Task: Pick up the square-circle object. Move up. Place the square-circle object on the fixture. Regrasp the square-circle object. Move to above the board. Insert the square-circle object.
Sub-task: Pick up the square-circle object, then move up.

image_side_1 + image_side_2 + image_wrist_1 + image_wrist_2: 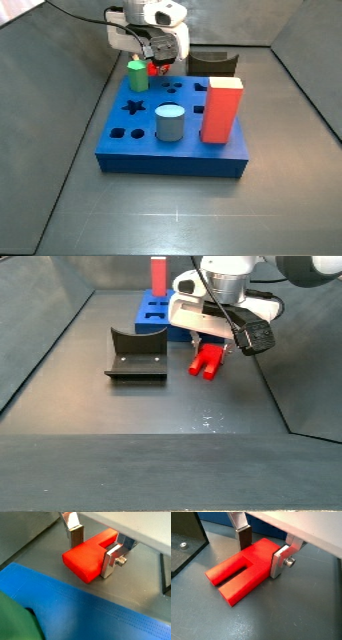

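Observation:
I expect the square-circle object (88, 559) to sit down in the dip with its top still showing when I lower it, because the fixture's top dips (213, 60) between raised ends.
The square-circle object (241, 574) is a bright red blocky peg with a slot in one end. It lies flat on the grey floor next to the blue board (174, 145) and beside the fixture (136, 356), and shows in a wrist view (83, 559) and in both side views (207, 359) (162, 69). My gripper (262, 558) is down over it, with its fingers straddling the solid end. One silver finger (280, 562) touches the peg's side. The dark pad of the other finger (244, 539) touches the opposite side. The gripper is closed on the peg. It also shows in the other views (93, 558) (214, 344) (158, 60).
On the board stand a green hexagonal prism (136, 76), a grey cylinder (170, 122) and a tall orange-red pillar (222, 110). The board has star, round and square holes. Dark walls enclose the floor on all sides. The fixture's base plate (184, 542) lies close beside the peg.

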